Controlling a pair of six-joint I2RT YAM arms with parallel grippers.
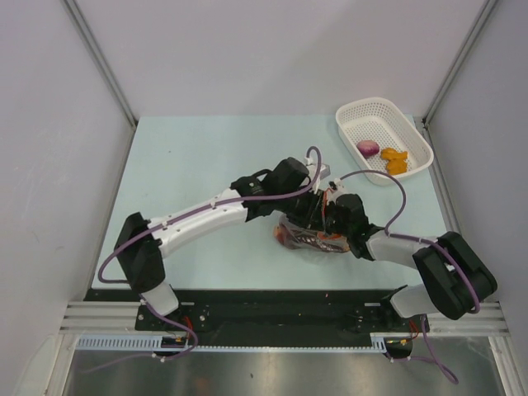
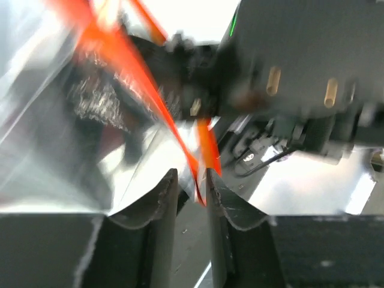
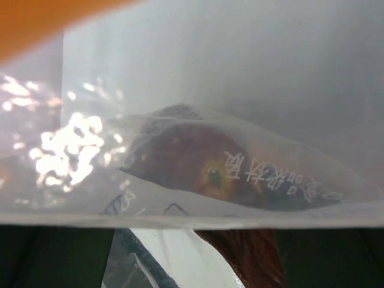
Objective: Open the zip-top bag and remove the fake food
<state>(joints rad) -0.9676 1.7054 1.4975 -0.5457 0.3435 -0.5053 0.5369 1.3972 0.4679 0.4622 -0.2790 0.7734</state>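
Note:
The bag's film (image 3: 198,132) is stretched across my right gripper and its zip strip (image 2: 193,171) is between the fingers of my left gripper. Next, my left gripper should open wide first, before my right gripper takes food out.
The clear zip-top bag (image 1: 301,242) lies crumpled mid-table, where both arms meet. In the left wrist view my left gripper (image 2: 192,175) stands open by a narrow gap. The bag's red-orange zip strip (image 2: 138,72) runs down into that gap, close to the right finger. My right gripper (image 3: 192,231) is open wide, and the bag's film (image 3: 180,72) is stretched across its view. Fake food shows through the plastic: a dark maroon piece with a yellow-green spot (image 3: 198,162) and a reddish-brown slice (image 3: 252,258) between the fingers. From above, both grippers are bunched over the bag (image 1: 323,216).
A white perforated basket (image 1: 384,103) stands at the back right, holding a purple-pink bulb (image 1: 368,148) and orange chunks (image 1: 396,161). Grey walls close in the pale table on three sides. The arm bases sit on a black rail at the near edge.

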